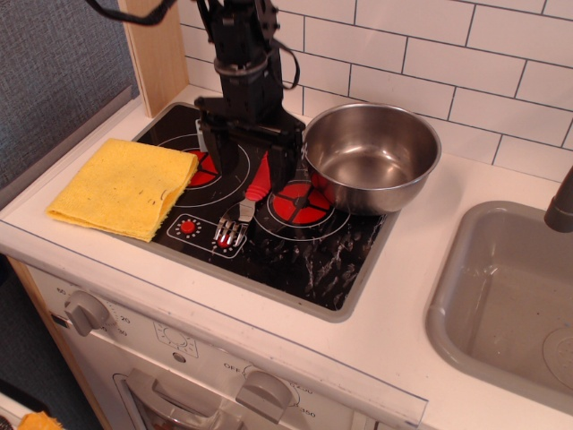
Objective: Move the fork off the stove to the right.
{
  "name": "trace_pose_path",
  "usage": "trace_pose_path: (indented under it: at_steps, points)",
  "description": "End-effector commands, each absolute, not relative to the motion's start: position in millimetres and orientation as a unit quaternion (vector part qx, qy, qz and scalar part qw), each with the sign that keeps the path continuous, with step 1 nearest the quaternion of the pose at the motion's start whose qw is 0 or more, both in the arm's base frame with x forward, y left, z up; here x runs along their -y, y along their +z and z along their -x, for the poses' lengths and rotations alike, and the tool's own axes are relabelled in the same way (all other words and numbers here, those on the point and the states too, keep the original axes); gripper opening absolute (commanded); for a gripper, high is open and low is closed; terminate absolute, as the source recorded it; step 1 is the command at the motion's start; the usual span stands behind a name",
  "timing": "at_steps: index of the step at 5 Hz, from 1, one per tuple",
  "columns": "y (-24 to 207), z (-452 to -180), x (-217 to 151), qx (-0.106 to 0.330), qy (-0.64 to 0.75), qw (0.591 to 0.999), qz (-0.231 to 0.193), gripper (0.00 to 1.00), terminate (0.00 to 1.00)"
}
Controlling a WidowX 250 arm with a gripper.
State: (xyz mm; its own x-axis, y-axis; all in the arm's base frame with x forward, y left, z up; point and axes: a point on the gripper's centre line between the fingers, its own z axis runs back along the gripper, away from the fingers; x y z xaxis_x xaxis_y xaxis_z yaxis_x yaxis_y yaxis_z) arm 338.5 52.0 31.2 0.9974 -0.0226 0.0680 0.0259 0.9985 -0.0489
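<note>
A pale grey edge (200, 134) is just showing beside my gripper. I should expect a small grey block (204, 137) to come into view there when I carry the fork away.
The fork (243, 202) lies on the black stove (295, 246) between the two red burners, red handle pointing back, silver tines toward the front. My black gripper (254, 173) is lowered over the handle. Its fingers stand apart, one on each side of the handle, so it is open. The upper part of the handle is hidden behind the gripper.
A steel pot (371, 155) sits on the stove's back right, close beside the gripper. A yellow cloth (125, 186) lies at the left edge of the stove. A grey sink basin (506, 296) is at the right. White countertop (421, 242) lies between stove and sink.
</note>
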Motion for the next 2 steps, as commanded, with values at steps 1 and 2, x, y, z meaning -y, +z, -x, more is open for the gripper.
trace_pose_path:
  at_steps: [1, 2]
  points:
    - [19.7, -348.4, -56.0, 0.044, -0.008, 0.998, 0.032, 1.0, 0.0]
    - [14.7, -349.2, -58.2, 0.053, -0.007, 0.998, 0.032, 1.0, 0.0]
